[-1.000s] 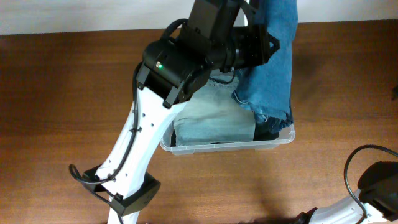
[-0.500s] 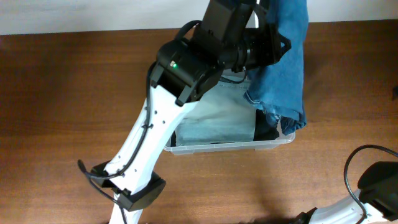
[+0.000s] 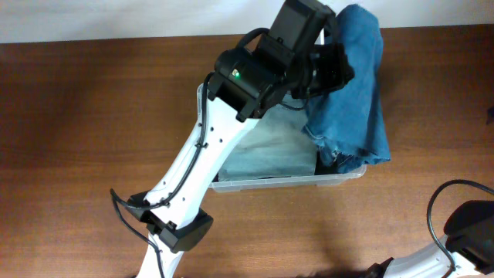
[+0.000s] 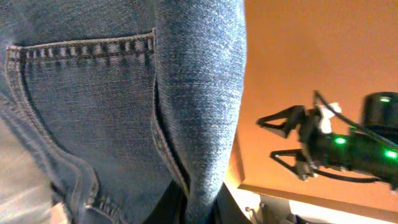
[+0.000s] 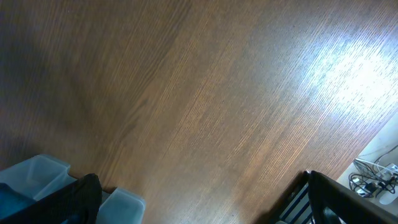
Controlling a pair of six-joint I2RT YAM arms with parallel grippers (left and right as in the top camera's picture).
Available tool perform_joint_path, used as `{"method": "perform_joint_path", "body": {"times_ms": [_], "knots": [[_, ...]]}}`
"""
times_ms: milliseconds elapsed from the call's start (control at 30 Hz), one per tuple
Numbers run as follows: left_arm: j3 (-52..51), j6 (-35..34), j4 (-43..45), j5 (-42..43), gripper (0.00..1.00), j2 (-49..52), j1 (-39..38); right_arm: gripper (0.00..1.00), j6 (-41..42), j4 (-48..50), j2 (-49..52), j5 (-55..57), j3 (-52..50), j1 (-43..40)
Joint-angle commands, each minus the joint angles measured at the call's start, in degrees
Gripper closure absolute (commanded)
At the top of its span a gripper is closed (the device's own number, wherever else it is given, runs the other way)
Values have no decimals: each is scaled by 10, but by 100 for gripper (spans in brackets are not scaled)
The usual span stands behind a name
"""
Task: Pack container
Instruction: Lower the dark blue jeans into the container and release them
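The jeans' lower end [image 3: 359,145] hangs over one end of the container. My left gripper keeps pulling the jeans' fold over the pale blue garment [image 3: 268,151] and next should let go, before the jeans fully cover it.
The clear plastic container [image 3: 272,182] stands mid-table. A folded pale blue garment [image 3: 266,147] and a dark item [image 3: 328,162] lie in it. My left gripper [image 3: 330,66] is above its far right corner, shut on a fold of blue jeans [image 3: 356,93]. The jeans hang down over the container's right end and spill past its right rim. In the left wrist view the denim [image 4: 124,93] fills the left and middle of the frame, pinched at my left gripper [image 4: 199,211]. My right gripper [image 5: 199,186] is open and empty over bare wood.
The left arm [image 3: 201,162] reaches across the container's left side from its base [image 3: 174,232] at the front. The right arm [image 3: 463,228] rests at the front right corner and also shows in the left wrist view [image 4: 336,146]. The table's right edge [image 5: 373,149] is close.
My left gripper has lowered the jeans a little; they still hang over the container's right end. The right arm has not moved.
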Motion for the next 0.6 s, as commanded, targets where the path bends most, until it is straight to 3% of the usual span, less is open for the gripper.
{"method": "perform_joint_path", "body": {"times_ms": [0,233,300,567], "knots": [[9,-3,-29,9,99,-13,25,2,-2,-3,-12,1,0,-2],[9,4,-97,9,99,-13,61,2,-2,-3,-12,2,0,-2],[9,28,-116,9,94,-13,73,2,-2,-3,-12,1,0,-2],[9,103,-215,9,92,-11,120,2,-2,-3,-12,2,0,-2]]}}
